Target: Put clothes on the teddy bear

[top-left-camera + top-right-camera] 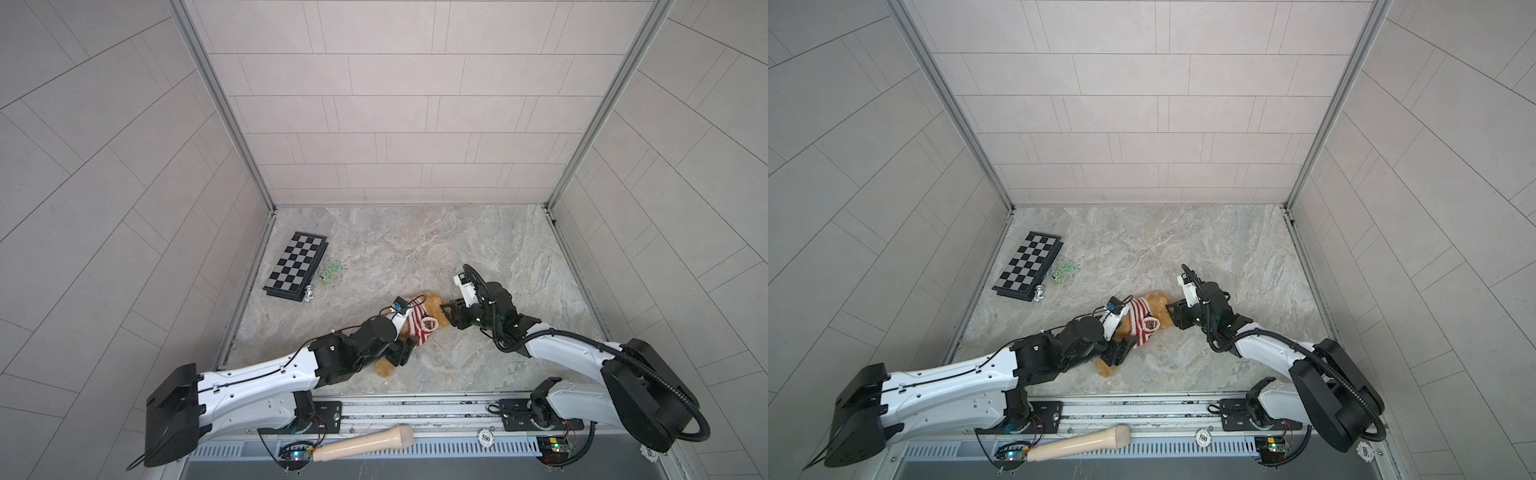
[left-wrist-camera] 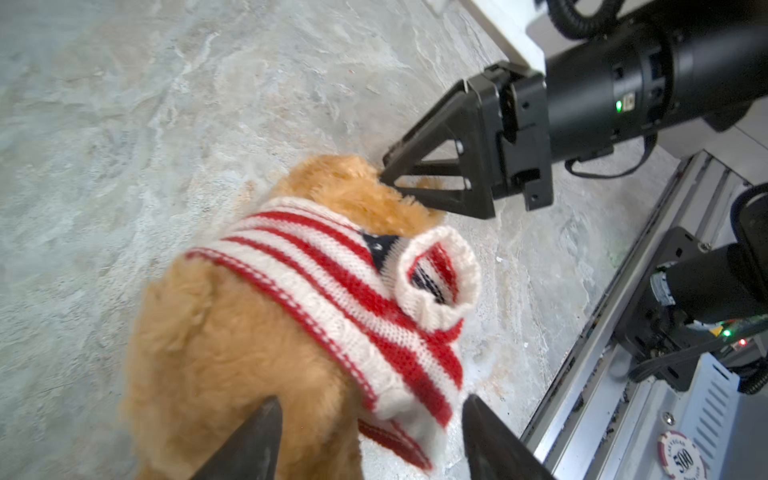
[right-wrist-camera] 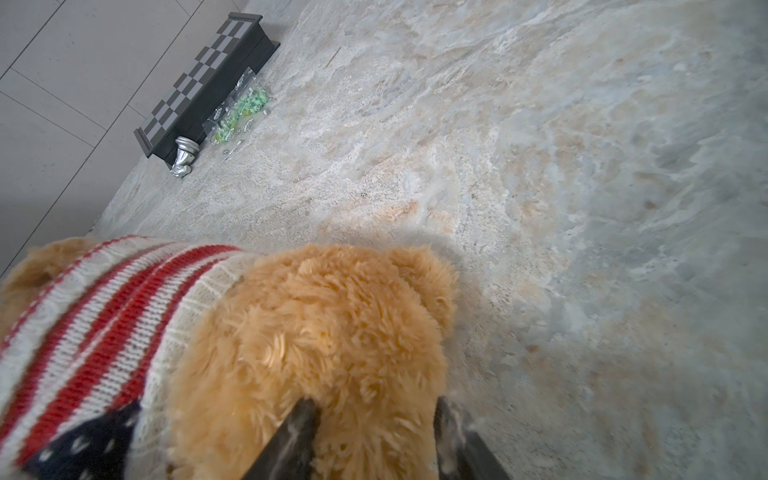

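Note:
I should hold the lower body (image 2: pixel 240 360) with my left gripper while my right gripper takes the cuff, since the sleeve (image 2: pixel 434 276) stands empty and my right gripper holds the head.
The golden-brown teddy bear (image 1: pixel 434 305) (image 1: pixel 1156 305) lies in the middle of the marble table with a red-and-white striped sweater (image 1: pixel 417 328) (image 2: pixel 332 282) over its upper body. One sleeve (image 2: pixel 436 282) stands open and empty. My left gripper (image 1: pixel 405 351) (image 2: pixel 370 407) is open, its fingers wide on either side of the bear's lower body (image 2: pixel 232 353) and the sweater's hem. At the other end, my right gripper (image 1: pixel 446 316) (image 3: pixel 374 409) is shut on the bear's head (image 3: pixel 332 332), with fur squeezed between its fingers (image 2: pixel 457 203). The bear's face is hidden.
A folded chessboard (image 1: pixel 297 266) (image 3: pixel 199 91) lies at the back left by the wall, with a silver chess piece (image 1: pixel 309 295) and a small bag of green bits (image 1: pixel 330 272) beside it. A wooden handle (image 1: pixel 365 444) and a poker chip (image 1: pixel 485 436) rest on the front rail.

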Robot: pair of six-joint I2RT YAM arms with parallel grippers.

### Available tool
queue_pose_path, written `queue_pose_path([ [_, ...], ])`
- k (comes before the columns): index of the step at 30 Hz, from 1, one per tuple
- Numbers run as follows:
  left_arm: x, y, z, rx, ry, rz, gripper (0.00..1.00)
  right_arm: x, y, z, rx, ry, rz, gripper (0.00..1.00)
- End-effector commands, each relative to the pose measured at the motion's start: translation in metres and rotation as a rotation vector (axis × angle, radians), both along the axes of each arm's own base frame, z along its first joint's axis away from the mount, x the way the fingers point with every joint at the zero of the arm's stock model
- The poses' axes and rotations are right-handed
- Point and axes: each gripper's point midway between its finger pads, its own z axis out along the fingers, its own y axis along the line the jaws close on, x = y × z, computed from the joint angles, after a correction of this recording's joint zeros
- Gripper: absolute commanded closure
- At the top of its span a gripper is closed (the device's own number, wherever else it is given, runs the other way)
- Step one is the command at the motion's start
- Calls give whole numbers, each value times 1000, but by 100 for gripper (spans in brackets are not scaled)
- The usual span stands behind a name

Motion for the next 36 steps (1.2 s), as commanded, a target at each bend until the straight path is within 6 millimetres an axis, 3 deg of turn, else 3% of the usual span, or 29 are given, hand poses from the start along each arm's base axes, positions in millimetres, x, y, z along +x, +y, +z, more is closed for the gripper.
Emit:
queue_pose_path([
  [1, 10, 11, 6, -15, 45, 89, 28, -2, 1, -1, 17, 6, 6, 51],
  [7, 22, 14, -14, 88, 111, 184, 27, -2, 2, 0, 18, -1, 9, 51],
  [13, 19, 3, -24, 61, 149, 161, 46, -5, 2, 9, 24, -25, 22, 52],
  [19, 18, 4, -47, 87, 198, 180, 60, -19, -3, 48, 94, -121, 34, 50],
  [24, 23, 0, -47, 50, 202, 185, 63, -40, -14, 73, 50, -175, 53, 50],
  [30, 25, -6, -46, 16, 212, 180, 64, -65, -13, 77, 37, -162, 114, 64],
  [36, 25, -8, -48, 10, 216, 177, 65, -83, 11, 81, 14, -176, 228, 74],
])
